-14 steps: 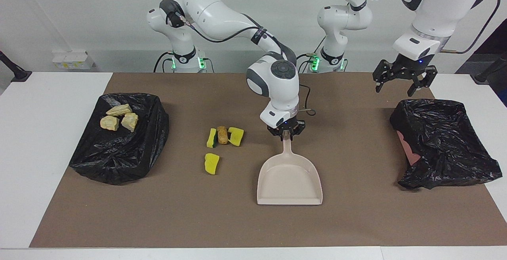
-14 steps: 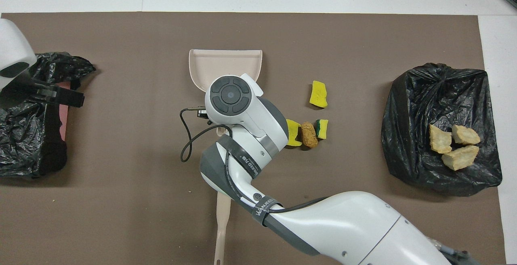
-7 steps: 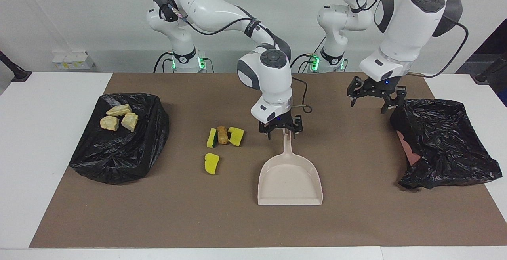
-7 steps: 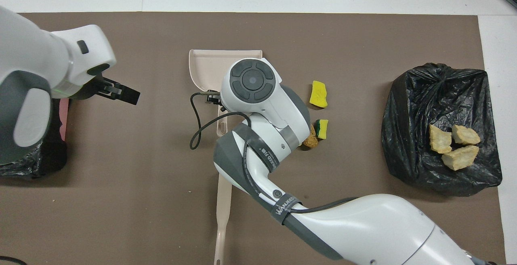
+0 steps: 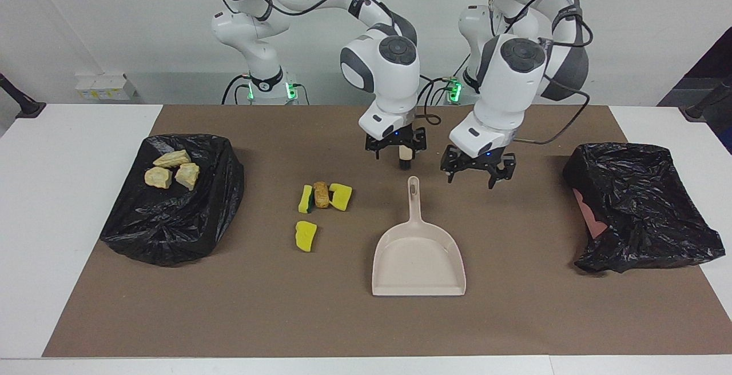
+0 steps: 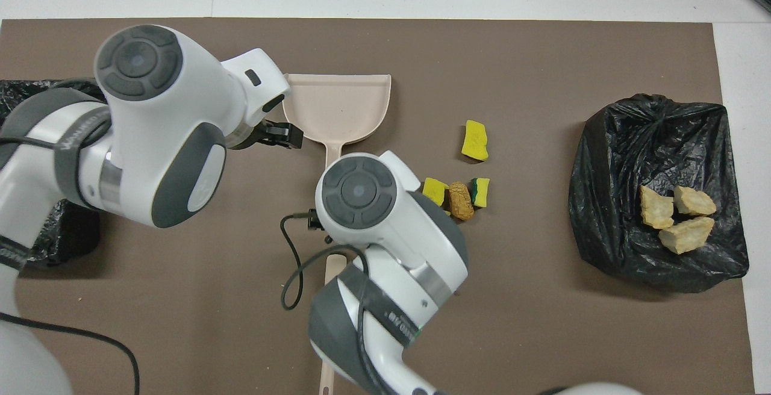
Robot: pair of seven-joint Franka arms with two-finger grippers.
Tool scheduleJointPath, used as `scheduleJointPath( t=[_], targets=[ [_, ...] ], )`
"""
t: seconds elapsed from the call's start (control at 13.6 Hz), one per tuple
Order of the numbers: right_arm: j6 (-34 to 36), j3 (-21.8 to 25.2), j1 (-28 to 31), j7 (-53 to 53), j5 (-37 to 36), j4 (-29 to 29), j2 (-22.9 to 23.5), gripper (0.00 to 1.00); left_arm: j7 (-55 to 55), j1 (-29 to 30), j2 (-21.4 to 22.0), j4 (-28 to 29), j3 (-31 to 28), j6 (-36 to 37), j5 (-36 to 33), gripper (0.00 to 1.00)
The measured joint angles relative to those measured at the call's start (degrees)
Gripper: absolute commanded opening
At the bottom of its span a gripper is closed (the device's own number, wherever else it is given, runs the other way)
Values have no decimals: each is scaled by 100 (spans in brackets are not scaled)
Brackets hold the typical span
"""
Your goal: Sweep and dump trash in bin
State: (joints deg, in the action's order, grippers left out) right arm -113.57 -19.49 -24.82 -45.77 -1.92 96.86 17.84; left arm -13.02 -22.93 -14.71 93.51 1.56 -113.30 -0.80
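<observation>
The brown lump [image 6: 460,201] sits bunched up between yellow sponge pieces, so the beige brush will pull that cluster together into the dustpan when the robot sweeps.
Three yellow sponge pieces [image 5: 306,235] [image 6: 474,140] and a brown lump [image 5: 321,194] [image 6: 461,200] lie on the brown mat beside the beige dustpan [image 5: 417,258] [image 6: 337,106], toward the right arm's end. The pan's handle points at the robots. My right gripper [image 5: 396,147] hangs open above the black-bristled end of the beige brush [image 5: 405,152], clear of the dustpan handle. My left gripper [image 5: 477,173] [image 6: 283,136] is open over the mat beside that handle. Three bread chunks [image 5: 171,169] [image 6: 677,217] rest on a black bag [image 5: 171,220].
A black-bagged bin [image 5: 640,203] with a pinkish wall showing stands at the left arm's end of the mat. The brush handle [image 6: 326,377] runs toward the robots from under the right arm. White tabletop borders the mat [image 5: 514,318].
My right gripper opened, let go of the dustpan handle, and rose back toward the robots. My left arm swung from over the bin down to beside the handle.
</observation>
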Motion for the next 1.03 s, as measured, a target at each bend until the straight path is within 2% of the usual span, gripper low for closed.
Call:
scheduleJointPath(
  t=[0.22, 0.37, 0.66, 0.88, 0.96, 1.03],
  targets=[
    [-623, -13, -526, -237, 687, 1462, -885, 100, -334, -175, -235, 112, 2, -409, 0, 100],
    [-770, -16, -946, -589, 1018, 2041, -1240, 100, -551, -268, -349, 194, 3, -592, 1, 100],
    [-970, -15, -1523, -1175, 1075, 2497, -1379, 100, -1140, -601, -453, 655, 8, -1168, 1, 100],
    [-1736, -15, -1883, -1506, 1163, 3025, -1385, 100, -1406, -718, -557, 802, 6, -1420, 1, 100],
    [-1900, -15, -1943, -1556, 1177, 3149, -1387, 100, -1430, -724, -593, 804, 2, -1461, 1, 97],
    [-2035, -12, -1951, -1558, 1184, 3229, -1388, 100, -1437, -727, -621, 805, -6, -1486, 1, 87]
  ],
)
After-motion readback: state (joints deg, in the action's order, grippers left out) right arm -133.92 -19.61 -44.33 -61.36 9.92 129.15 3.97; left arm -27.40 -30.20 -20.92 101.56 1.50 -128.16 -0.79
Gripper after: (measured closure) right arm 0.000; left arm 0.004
